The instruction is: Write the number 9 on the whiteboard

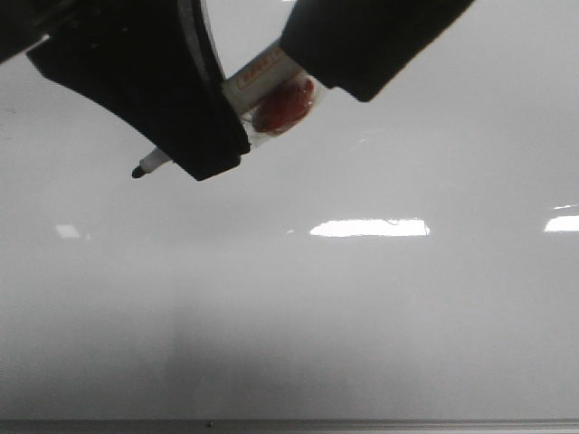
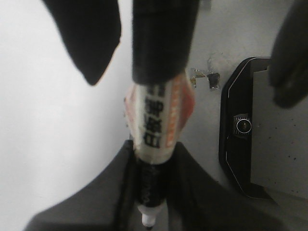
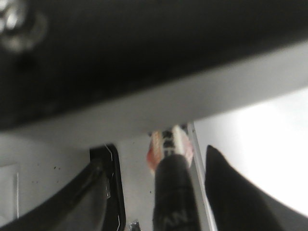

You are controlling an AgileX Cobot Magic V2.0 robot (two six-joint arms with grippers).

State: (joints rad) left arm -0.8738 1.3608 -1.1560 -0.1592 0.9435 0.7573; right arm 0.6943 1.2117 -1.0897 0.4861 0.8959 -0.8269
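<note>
The robot's left gripper covers the pen's front part (image 2: 152,185), so its right gripper should take the black rear end (image 3: 175,192) and its left gripper should move out of the way before writing.
The whiteboard (image 1: 298,307) fills the front view as a glossy pale surface with bright reflections. No number 9 shows on it. A white marker pen (image 1: 262,77) with orange print and a red taped patch hangs over the board. Its bare black tip (image 1: 137,171) points down-left, and I cannot tell whether it touches. My left gripper (image 1: 194,154) is shut on the pen's front part (image 2: 154,159). My right gripper (image 1: 336,74) is open. Its fingers (image 3: 226,192) stand apart on either side of the pen's black rear end (image 3: 173,192).
The board's thin grey frame edge (image 1: 289,423) runs along the near side. Beside the board, a black flat device (image 2: 240,144) lies on the grey table (image 2: 207,120), with small scraps of tape (image 2: 209,77) near it.
</note>
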